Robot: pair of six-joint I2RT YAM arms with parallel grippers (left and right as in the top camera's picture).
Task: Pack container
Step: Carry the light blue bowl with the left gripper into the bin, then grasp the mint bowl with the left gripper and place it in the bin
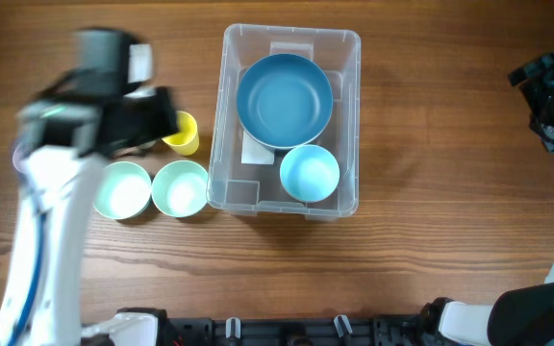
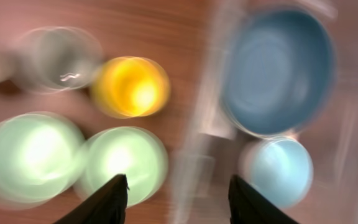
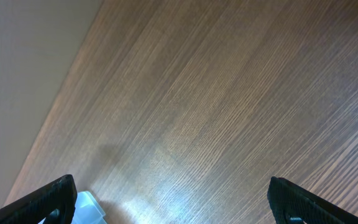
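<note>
The pale green bowl farther from the container has a free outer rim. My left gripper should stay open and keep moving there until its fingers are on both sides of that rim.
The clear plastic container stands at the table's middle. Inside it are a large blue bowl and a small light blue bowl. Left of it stand a yellow cup and two pale green bowls. My left gripper, blurred by motion, hovers over the yellow cup. In the left wrist view it is open and empty, above the container's left wall and a green bowl. My right gripper is open and empty at the far right, over bare wood.
A greyish clear cup stands left of the yellow cup in the left wrist view. A corner of the container shows in the right wrist view. The table's far edge runs beside the right gripper.
</note>
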